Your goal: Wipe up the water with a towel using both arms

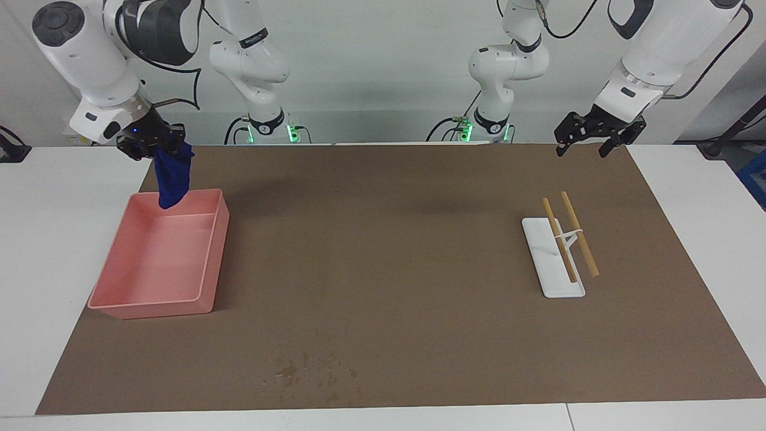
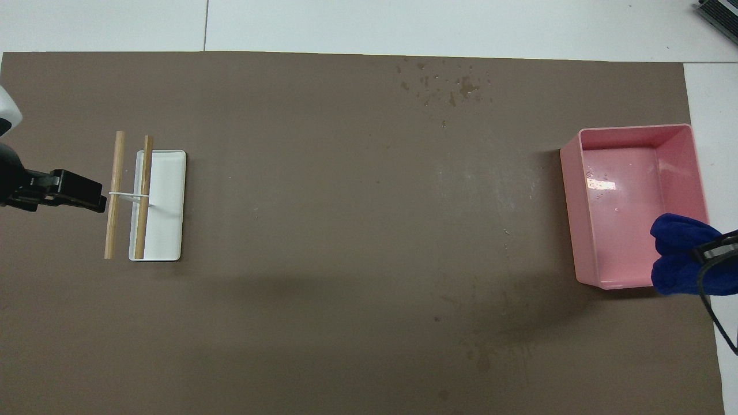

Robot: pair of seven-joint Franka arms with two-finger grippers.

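My right gripper should keep moving into the pink tray until it lets go of the deep-blue towel (image 1: 172, 179) on the tray's bottom (image 1: 159, 262), because the towel is hanging over the tray's end and the tray's bottom is clear.
My right gripper (image 1: 149, 142) is shut on the deep-blue towel (image 1: 172, 176), which hangs down over the end of the pink tray (image 1: 206, 251) nearest the robots. In the overhead view the towel (image 2: 683, 259) bulges out beside that gripper (image 2: 715, 253). Faint pale specks of water (image 1: 266, 381) lie on the brown mat near its edge farthest from the robots, and show in the overhead view (image 2: 436, 75). My left gripper (image 1: 583, 149) is open and empty, raised over the mat beside the white stand (image 2: 167, 230); in the overhead view it (image 2: 86, 195) sits by the wooden rods.
A cluster of darker brown stains (image 1: 299, 368) lies by the water specks. The pink tray (image 2: 576, 207) has wet glints inside. A white stand (image 1: 562, 287) holds two wooden rods (image 1: 577, 233) toward the left arm's end.
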